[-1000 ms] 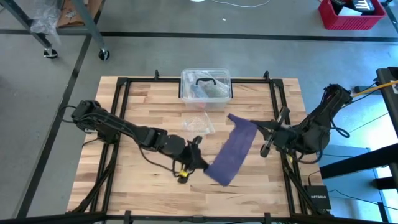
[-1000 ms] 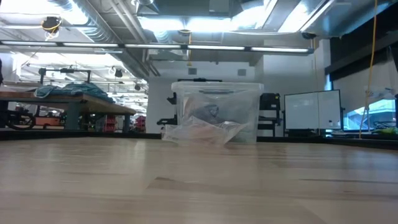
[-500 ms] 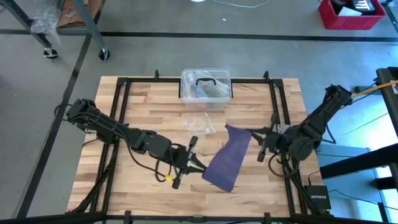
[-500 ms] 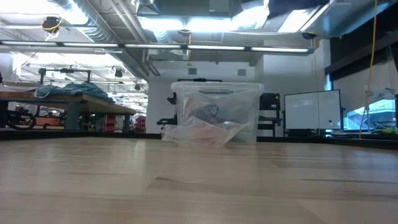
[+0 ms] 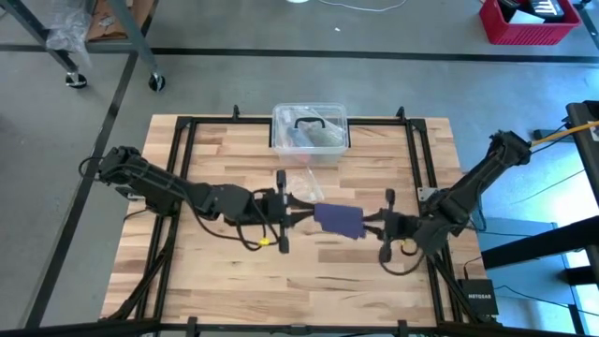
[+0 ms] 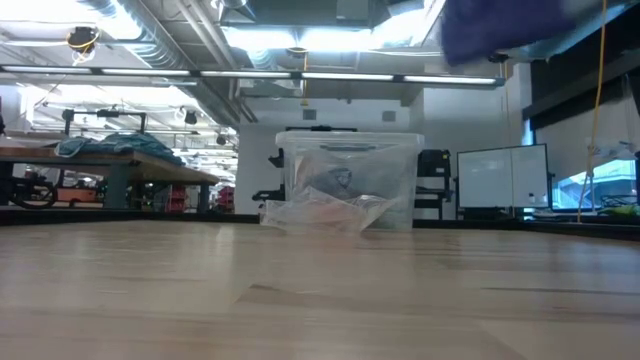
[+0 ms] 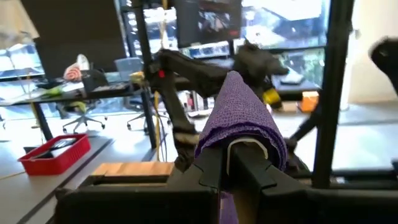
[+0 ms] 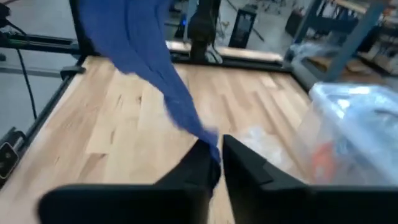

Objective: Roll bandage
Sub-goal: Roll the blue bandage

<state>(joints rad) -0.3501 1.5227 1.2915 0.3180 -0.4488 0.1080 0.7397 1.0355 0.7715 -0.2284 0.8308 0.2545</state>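
Observation:
Next, I let go of the bandage and take its edge (image 8: 176, 102) more fully before rolling, because my right gripper pinches the bandage by a narrow corner (image 8: 210, 134) and makes it slant to a point.
The bandage (image 5: 339, 219) is a dark navy-purple strip, bunched short and held in the air between my two grippers over the middle of the table. It also shows at the top of the low view (image 6: 500, 25). My left gripper (image 5: 292, 208) is shut on its left end and my right gripper (image 5: 374, 223) on its right end. The two grippers face each other. In the left wrist view the cloth (image 7: 242, 115) drapes over my fingers. In the right wrist view it (image 8: 143, 56) runs away from my fingertips. My left gripper pinches the bandage's left end (image 7: 241, 138) between its two fingers, which lie level and point toward the table's right. The cloth folds over the fingertips in several layers and is lifted clear of the table. My right gripper pinches the bandage's right end by a narrow corner (image 8: 211, 138) at its fingertips, level, pointing toward the table's left. From there the cloth widens toward the other arm and stays clear of the table.
A clear plastic box with a black handle (image 5: 310, 128) stands at the table's far edge. A crinkled clear wrapper (image 5: 299, 183) lies just in front of it, near my left gripper. Black frame rails run along the table's sides.
My left gripper has risen with the bandage and my right gripper has come down. The left has gone toward the far edge; the right has gone toward the near edge and the left. The bandage, earlier stretched slantwise from far to near, now lies left to right, bunched shorter.

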